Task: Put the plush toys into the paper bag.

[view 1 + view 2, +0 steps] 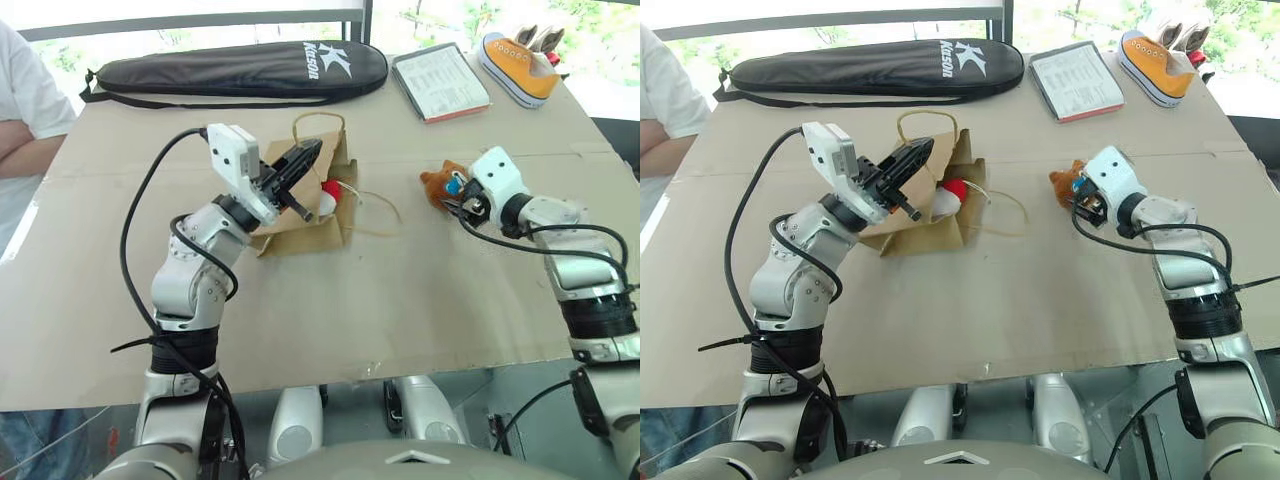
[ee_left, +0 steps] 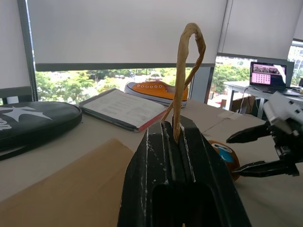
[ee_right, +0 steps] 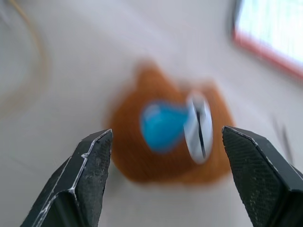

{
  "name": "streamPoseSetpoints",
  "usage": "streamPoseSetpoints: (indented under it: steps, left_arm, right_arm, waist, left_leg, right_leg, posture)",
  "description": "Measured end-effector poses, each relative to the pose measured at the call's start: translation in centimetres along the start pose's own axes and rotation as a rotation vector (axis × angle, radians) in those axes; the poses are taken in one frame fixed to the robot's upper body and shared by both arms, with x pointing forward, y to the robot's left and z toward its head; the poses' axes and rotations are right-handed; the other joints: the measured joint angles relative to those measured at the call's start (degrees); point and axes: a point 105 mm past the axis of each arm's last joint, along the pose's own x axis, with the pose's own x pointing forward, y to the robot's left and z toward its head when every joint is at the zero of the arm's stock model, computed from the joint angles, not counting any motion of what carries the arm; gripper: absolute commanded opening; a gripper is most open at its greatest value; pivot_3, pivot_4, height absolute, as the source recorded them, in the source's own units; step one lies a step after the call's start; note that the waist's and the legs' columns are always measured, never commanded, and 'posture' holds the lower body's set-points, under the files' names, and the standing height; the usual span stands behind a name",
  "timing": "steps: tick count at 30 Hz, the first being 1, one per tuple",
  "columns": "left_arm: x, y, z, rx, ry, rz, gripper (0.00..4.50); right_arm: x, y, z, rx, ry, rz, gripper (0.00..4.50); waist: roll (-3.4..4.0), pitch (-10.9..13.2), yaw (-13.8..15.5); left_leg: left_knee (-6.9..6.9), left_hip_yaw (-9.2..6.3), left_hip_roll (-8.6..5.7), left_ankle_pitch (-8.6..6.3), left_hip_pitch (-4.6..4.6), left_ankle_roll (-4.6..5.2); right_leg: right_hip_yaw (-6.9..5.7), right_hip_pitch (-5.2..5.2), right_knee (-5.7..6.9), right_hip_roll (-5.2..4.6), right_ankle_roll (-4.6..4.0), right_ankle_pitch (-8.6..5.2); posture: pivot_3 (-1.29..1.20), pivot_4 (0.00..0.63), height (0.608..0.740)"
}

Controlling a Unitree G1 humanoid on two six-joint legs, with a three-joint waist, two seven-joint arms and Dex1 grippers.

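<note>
The brown bear head (image 1: 440,186) will pucker into a narrow fold when I pinch and lift it, because the bear's plush face bulges softly around the blue teardrop (image 3: 162,126).
The brown paper bag (image 1: 310,232) lies on its side mid-table. My left gripper (image 1: 300,165) is shut on one of its tan cord handles (image 2: 189,56) and holds the mouth up. The white rocket with a red tip (image 1: 328,195) sits in the bag's mouth. To the right, the brown bear head with a blue teardrop (image 1: 440,185) rests on the table. My right gripper (image 3: 166,137) stands open just short of it, a finger on either side and not touching. The other handle (image 1: 375,210) trails loose on the table.
A long black racket case (image 1: 240,68) lies along the far edge. A booklet (image 1: 440,82) and an orange sneaker (image 1: 518,65) sit at the far right. A person's arm (image 1: 25,130) shows at the left edge. Brown cardboard (image 1: 400,300) covers the tabletop.
</note>
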Motion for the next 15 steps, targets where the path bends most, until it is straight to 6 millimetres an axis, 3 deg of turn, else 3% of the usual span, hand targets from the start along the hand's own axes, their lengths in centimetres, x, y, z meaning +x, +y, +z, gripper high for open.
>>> streamPoseSetpoints:
  steps: [5,6,11,15]
  left_arm:
    - [0.0,-0.1,0.0,0.0,0.002,-0.015,0.0]
    - [-0.1,-0.1,0.1,-0.005,0.0,-0.024,0.0]
    - [-0.8,-0.4,0.8,-0.045,-0.032,-0.074,0.0]
    - [-1.3,0.0,1.7,-0.092,-0.062,-0.095,0.0]
  right_arm:
    - [1.1,0.1,0.7,-0.012,-0.036,0.004,0.28]
    - [1.1,0.2,0.9,-0.021,-0.053,0.004,0.04]
    - [-0.1,1.1,1.1,-0.049,-0.166,0.048,0.04]
    - [-3.0,3.9,5.1,-0.1,-0.389,0.18,0.04]
  waist:
    - [0.0,0.0,0.14]
    - [0.0,0.0,0.17]
    - [0.0,0.01,0.35]
    - [0.04,0.04,0.04]
  left_leg:
    - [-0.13,-0.04,0.01,0.0,-0.01,0.0]
    - [-0.13,-0.03,0.01,0.0,-0.02,0.0]
    - [-0.12,-0.03,0.01,0.0,-0.02,0.0]
    - [-0.13,-0.04,0.02,0.0,0.0,0.0]
  right_leg:
    - [-0.01,-0.03,-0.05,0.04,0.03,0.0]
    - [-0.01,-0.03,-0.05,0.03,0.03,0.01]
    - [-0.02,-0.02,-0.07,0.01,0.04,0.0]
    - [-0.01,-0.03,-0.05,0.02,0.06,0.0]
  posture:
    - [0.0,0.15,0.74]
    - [0.0,0.15,0.74]
    - [0.0,0.15,0.74]
    - [0.0,0.15,0.74]
